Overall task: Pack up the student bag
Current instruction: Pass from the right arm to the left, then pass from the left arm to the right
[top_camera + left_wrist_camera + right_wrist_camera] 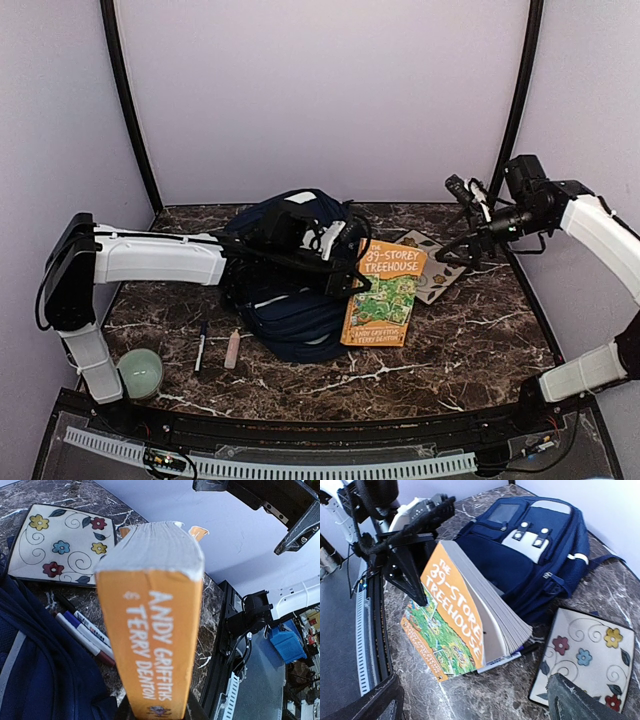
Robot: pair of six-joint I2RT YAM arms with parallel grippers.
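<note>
The orange book's spine (154,635) is held by my left gripper, which is reaching across the student bag. My right gripper should therefore take over at the book's free top corner (418,256).
The student bag (285,265) is a navy backpack lying at the table's middle; it also shows in the right wrist view (535,545) and the left wrist view (30,670). My left gripper (345,280) reaches over the bag and is shut on the spine edge of an orange book (385,295), which it holds tilted up beside the bag. The spine (155,630) fills the left wrist view between the jaws (157,712). In the right wrist view the book (455,615) leans over some markers (520,652). My right gripper (470,215) is open and empty, above the floral plate.
A floral square plate (437,272) lies right of the book and shows in both wrist views (60,545) (585,660). Markers (82,632) lie between bag and plate. A pen (200,348), a pinkish stick (233,348) and a green round object (140,370) lie front left.
</note>
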